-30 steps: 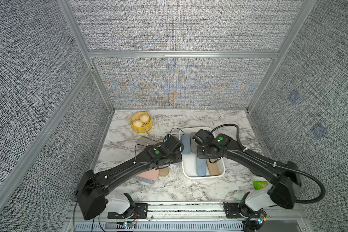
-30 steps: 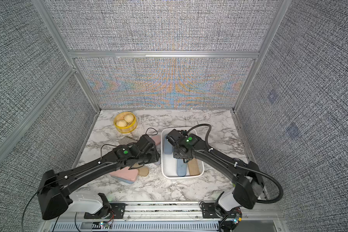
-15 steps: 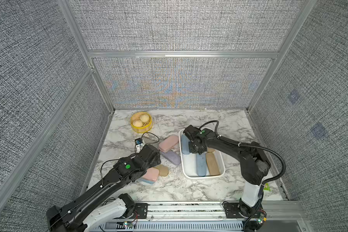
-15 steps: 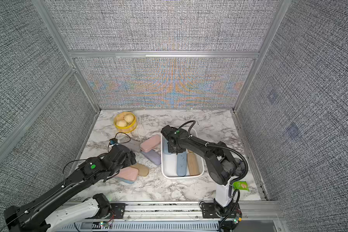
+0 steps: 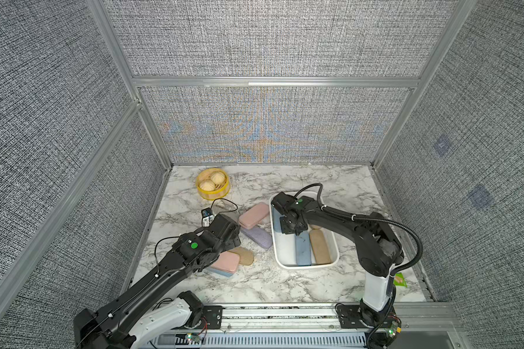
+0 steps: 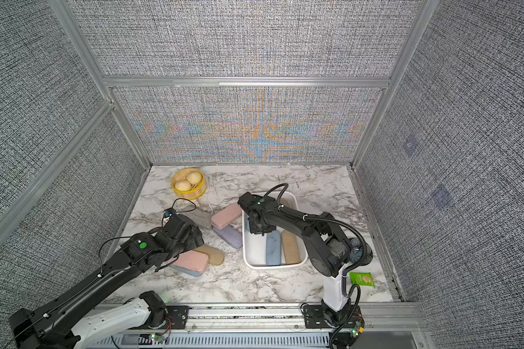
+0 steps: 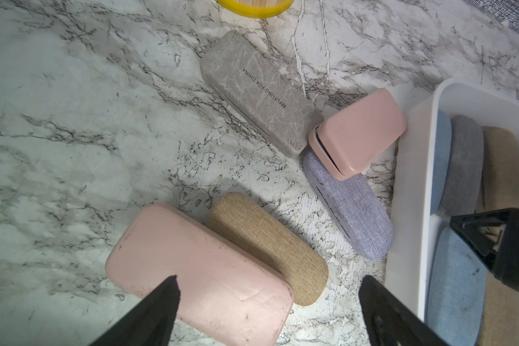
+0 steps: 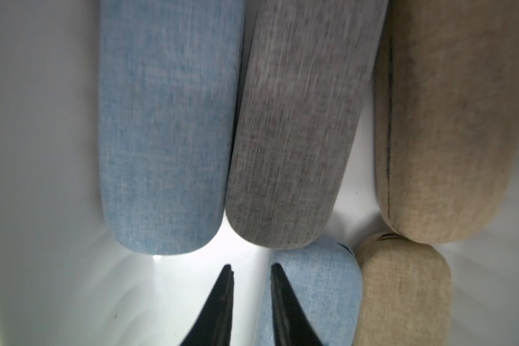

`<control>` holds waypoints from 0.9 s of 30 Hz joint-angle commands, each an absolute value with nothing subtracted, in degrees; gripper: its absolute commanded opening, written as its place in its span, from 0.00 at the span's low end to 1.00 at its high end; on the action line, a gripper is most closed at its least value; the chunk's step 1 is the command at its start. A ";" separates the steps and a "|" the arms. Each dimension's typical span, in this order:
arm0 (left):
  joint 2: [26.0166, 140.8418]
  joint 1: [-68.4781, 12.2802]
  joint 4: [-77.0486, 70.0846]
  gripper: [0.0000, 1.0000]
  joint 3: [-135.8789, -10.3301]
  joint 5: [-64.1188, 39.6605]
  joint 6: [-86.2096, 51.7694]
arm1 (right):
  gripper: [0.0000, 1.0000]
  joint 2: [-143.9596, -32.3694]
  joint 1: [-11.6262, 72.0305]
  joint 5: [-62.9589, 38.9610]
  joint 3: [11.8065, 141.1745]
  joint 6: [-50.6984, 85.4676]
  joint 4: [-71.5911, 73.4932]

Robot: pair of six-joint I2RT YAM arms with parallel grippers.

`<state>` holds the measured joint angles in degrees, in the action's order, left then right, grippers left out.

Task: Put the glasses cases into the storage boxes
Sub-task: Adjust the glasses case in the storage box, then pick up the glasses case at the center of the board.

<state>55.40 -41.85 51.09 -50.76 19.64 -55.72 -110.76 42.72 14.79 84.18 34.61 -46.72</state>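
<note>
A pink case lies over the lavender case's end point(image 7: 324, 172), so my right gripper should pull the lavender case out and put it down on the box's free bottom point(image 5: 284, 247).
The white storage box point(image 5: 307, 266) holds several glasses cases, among them a blue one point(image 5: 302, 250) and a tan one point(image 5: 319, 249). My right gripper point(image 8: 251, 266) is down inside the box, slightly open on nothing, its tips over the bare floor beside a blue case point(image 8: 312, 293). Left of the box, on the marble, lie a pink case point(image 7: 357, 131), a lavender case point(image 7: 348, 206), a grey case point(image 7: 255, 93), a tan case point(image 7: 267, 245) and a second pink case point(image 7: 198, 278). My left gripper point(image 7: 269, 278) hangs open just above that pink case and the tan one, holding nothing.
A yellow steamer basket point(image 5: 213, 184) with two buns stands at the back left. A green packet point(image 5: 400, 279) lies at the front right by the right arm's base. Another blue case point(image 5: 221, 273) peeks out under the near pink one. Grey walls close in three sides.
My left gripper opened and its arm drew back from the box's left edge to the cases on the table. The right gripper shifted to the box's left side, still slightly open.
</note>
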 commanded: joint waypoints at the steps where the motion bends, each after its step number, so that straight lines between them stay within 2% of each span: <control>1: 55.03 -41.49 51.74 0.95 -51.22 18.92 -55.46 | 0.25 -111.57 42.75 16.99 87.82 34.46 -51.76; 4: 54.25 -40.94 53.06 0.97 -51.22 19.61 -55.42 | 0.28 -108.25 45.13 17.85 89.22 35.09 -54.39; 7: 54.46 -38.97 54.79 0.99 -50.29 20.33 -56.07 | 0.41 -103.67 50.71 18.29 89.81 35.33 -55.94; 11: 54.84 -34.88 52.43 0.99 -47.82 16.14 -56.68 | 0.59 -101.71 59.60 17.42 91.05 33.27 -54.49; 17: 55.90 -30.28 48.02 0.95 -45.96 9.80 -57.14 | 0.61 -110.65 64.42 14.89 98.45 30.83 -55.36; 20: 56.41 -28.05 47.81 0.94 -45.71 7.32 -56.88 | 0.62 -115.63 63.97 15.80 103.11 29.16 -56.40; 27: 53.13 -24.31 47.68 0.92 -43.64 4.38 -56.34 | 0.73 -123.40 59.60 11.78 110.51 24.70 -56.09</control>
